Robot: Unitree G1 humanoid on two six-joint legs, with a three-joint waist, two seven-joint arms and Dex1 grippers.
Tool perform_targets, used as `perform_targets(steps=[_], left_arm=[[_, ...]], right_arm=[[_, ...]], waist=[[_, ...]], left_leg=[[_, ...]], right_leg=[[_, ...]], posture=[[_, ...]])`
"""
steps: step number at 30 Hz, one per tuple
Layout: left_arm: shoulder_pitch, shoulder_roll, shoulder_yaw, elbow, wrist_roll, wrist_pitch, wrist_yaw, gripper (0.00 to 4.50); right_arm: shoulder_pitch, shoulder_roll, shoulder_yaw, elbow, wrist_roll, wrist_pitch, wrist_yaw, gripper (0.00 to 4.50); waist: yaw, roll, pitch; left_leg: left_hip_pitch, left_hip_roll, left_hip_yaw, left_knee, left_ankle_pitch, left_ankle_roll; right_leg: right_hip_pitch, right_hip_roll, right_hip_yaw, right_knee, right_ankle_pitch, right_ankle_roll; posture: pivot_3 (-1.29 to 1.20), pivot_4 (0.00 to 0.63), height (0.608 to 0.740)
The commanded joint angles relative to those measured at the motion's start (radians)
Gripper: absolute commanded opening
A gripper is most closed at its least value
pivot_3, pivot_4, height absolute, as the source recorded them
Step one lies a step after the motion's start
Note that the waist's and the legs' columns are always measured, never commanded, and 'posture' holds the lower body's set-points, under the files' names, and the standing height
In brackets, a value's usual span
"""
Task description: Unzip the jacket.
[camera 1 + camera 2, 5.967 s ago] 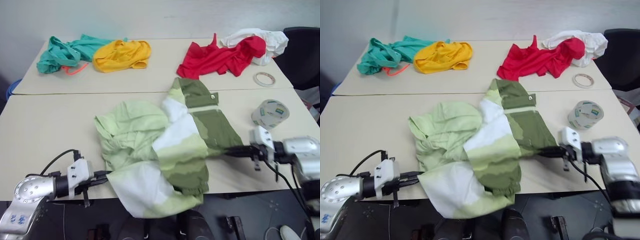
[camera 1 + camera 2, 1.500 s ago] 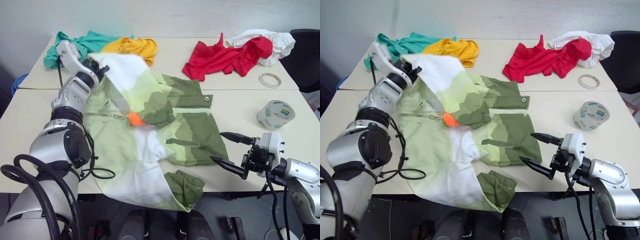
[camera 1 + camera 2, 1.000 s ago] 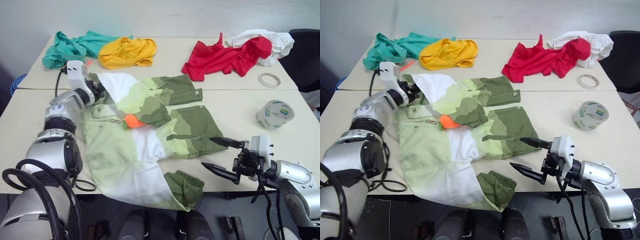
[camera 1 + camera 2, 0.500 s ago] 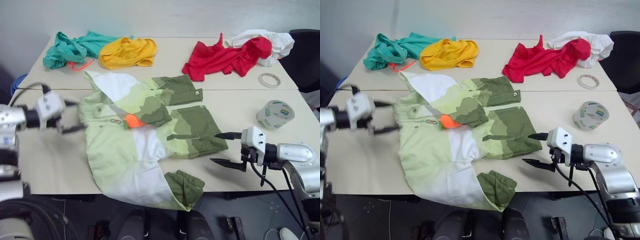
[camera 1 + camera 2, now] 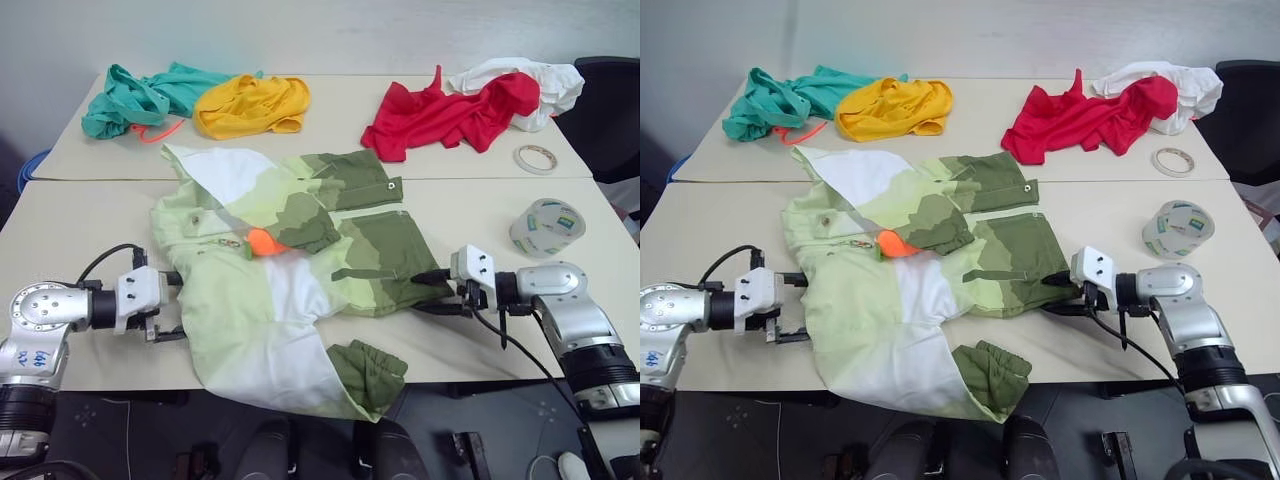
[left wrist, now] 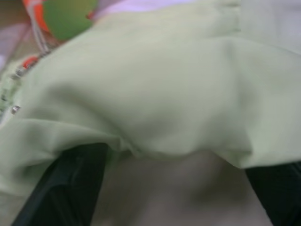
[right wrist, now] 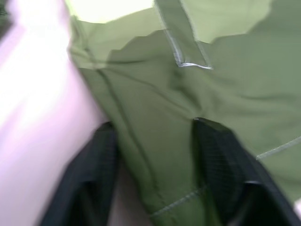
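Note:
The jacket's olive end runs away at a slant, so the robot's left gripper should pinch the pale green shoulder edge's near end while the right gripper pulls the olive edge straight.
The jacket lies spread across the near table in wavy pale green, white and olive bands. Its orange zipper pull shows near the middle of the chest. My left gripper is low at the jacket's left edge and open, its fingers wide apart with the pale green shoulder edge between them. My right gripper reaches in from the right at the olive edge. It stands half-narrowed but open, and a fold of olive cloth runs between its fingers.
A large tape roll and a thin tape ring lie right of the jacket. On the far table are teal, yellow, red and white garments. A black chair stands at the back right.
My left arm let go of the raised jacket flap, then came back and down to the near left shoulder edge. My right gripper moved in to the olive edge and its fingers narrowed.

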Motion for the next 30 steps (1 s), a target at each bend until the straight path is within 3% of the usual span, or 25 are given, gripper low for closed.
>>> perform_targets(steps=[1,4,11,15,21,24,27,30], left_arm=[[0.014,0.005,-0.011,-0.049,-0.011,0.016,-0.007,2.97],[0.054,0.026,-0.008,-0.093,-0.064,0.081,-0.063,2.0],[0.167,0.111,0.038,-0.149,-0.131,0.193,-0.163,0.02],[0.207,0.137,0.086,-0.136,-0.14,0.184,-0.183,0.02],[0.219,0.102,0.112,-0.155,-0.144,0.147,-0.148,0.02],[0.219,0.083,0.116,-0.186,-0.157,0.167,-0.127,0.0],[0.225,0.076,0.156,-0.223,-0.162,0.209,-0.066,0.6],[0.253,0.082,0.208,-0.222,-0.16,0.184,-0.047,1.57]], right_arm=[[0.014,-0.01,-0.017,-0.034,0.048,0.007,0.065,1.15],[0.072,-0.058,-0.039,-0.101,0.1,0.073,0.127,0.08],[0.268,-0.248,-0.117,-0.329,0.223,0.271,0.201,0.0],[0.438,-0.319,-0.221,-0.542,0.346,0.4,0.175,0.0],[0.421,-0.203,-0.305,-0.607,0.418,0.39,0.026,0.0],[0.385,-0.177,-0.294,-0.609,0.404,0.361,0.018,0.94],[0.308,-0.151,-0.223,-0.565,0.306,0.29,-0.013,1.94],[0.26,-0.134,-0.174,-0.534,0.243,0.262,-0.037,3.03]], waist=[[-0.002,0.0,0.0],[0.0,0.0,0.0],[0.0,0.001,0.0],[0.002,0.001,0.0],[0.0,0.001,0.0],[0.0,0.004,0.0],[0.001,0.003,0.0],[0.0,0.003,0.0]], left_leg=[[0.0,0.0,0.0,0.0,0.0,0.0],[0.0,0.0,0.0,0.0,0.0,0.0],[0.0,0.0,0.0,0.0,0.0,0.0],[0.001,0.002,-0.002,-0.001,-0.001,-0.002],[0.003,0.001,-0.002,-0.001,-0.002,-0.002],[0.002,0.001,-0.002,-0.001,-0.002,-0.002],[0.002,0.001,-0.003,-0.002,-0.002,-0.002],[0.002,0.001,-0.002,-0.002,-0.002,-0.002]], right_leg=[[0.0,0.0,0.0,0.0,0.0,0.0],[0.0,0.0,0.0,0.0,0.0,0.0],[0.001,-0.001,0.001,-0.001,0.0,0.0],[0.002,-0.008,0.002,-0.001,-0.001,-0.002],[0.002,-0.008,0.002,-0.002,-0.001,-0.002],[0.002,-0.009,0.003,-0.002,-0.001,-0.002],[0.002,-0.008,0.003,-0.002,-0.001,-0.002],[0.002,-0.008,0.002,-0.002,-0.001,-0.002]], posture=[[0.0,0.15,0.74],[0.0,0.15,0.74],[0.0,0.15,0.74],[0.0,0.15,0.74],[0.0,0.15,0.74],[0.0,0.15,0.74],[0.0,0.15,0.74],[0.0,0.15,0.74]])
